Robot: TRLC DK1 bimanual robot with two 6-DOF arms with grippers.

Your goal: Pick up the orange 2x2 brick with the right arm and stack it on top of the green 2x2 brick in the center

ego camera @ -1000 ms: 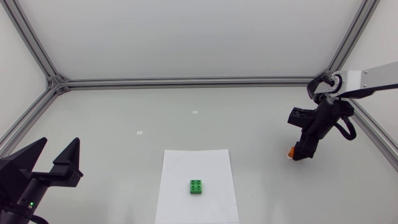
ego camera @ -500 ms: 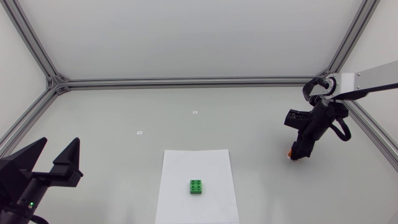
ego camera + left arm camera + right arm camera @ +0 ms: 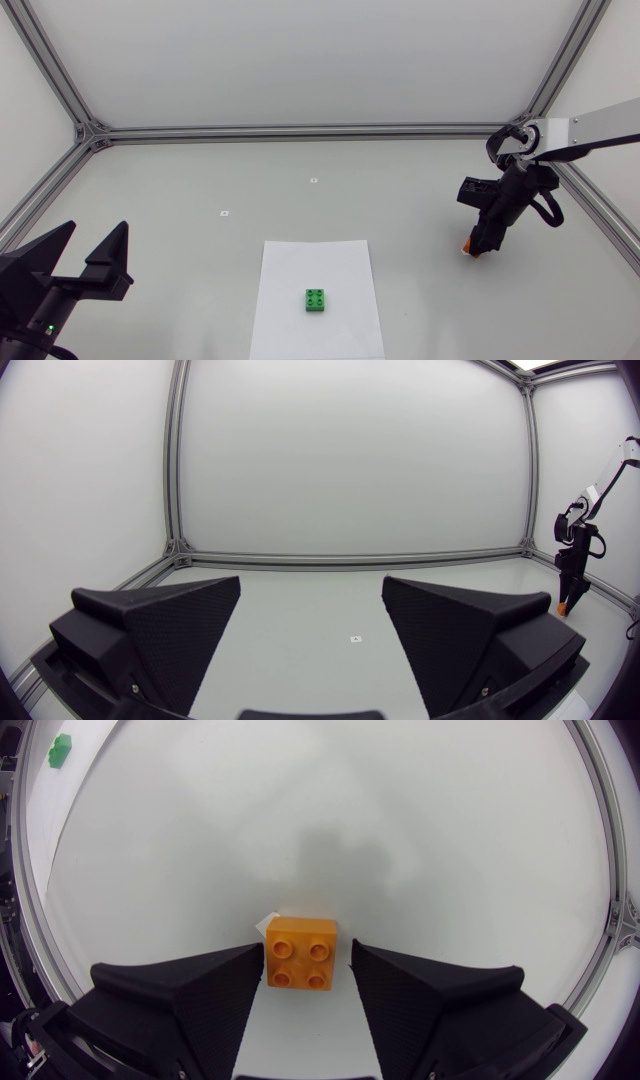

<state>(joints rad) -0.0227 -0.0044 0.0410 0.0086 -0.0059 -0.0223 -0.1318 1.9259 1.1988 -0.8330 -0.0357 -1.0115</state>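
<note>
The small white marker should stay where it is, flat and uncovered, when I lift the orange 2x2 brick (image 3: 301,954), because its corner (image 3: 266,924) sticks out from under the brick.
The orange 2x2 brick (image 3: 301,952) rests on the table, studs up, over a small white marker. It sits between the fingers of my right gripper (image 3: 306,955), which is open: one finger is almost against it and a narrow gap shows at the other. From above, the right gripper (image 3: 474,246) points down at the right side of the table, with only an edge of the orange brick (image 3: 465,247) showing. The green 2x2 brick (image 3: 317,300) lies on a white sheet (image 3: 300,265) at front centre, far from the gripper (image 3: 60,751). My left gripper (image 3: 90,258) stands open at front left (image 3: 310,630).
Aluminium frame rails (image 3: 300,131) line the table's back and sides. Two small white markers (image 3: 313,181) lie on the surface behind the sheet. Open tabletop separates the orange brick from the white sheet.
The right gripper has shifted a little to the left and settled around the orange brick. The brick, the green brick and the left arm have not moved.
</note>
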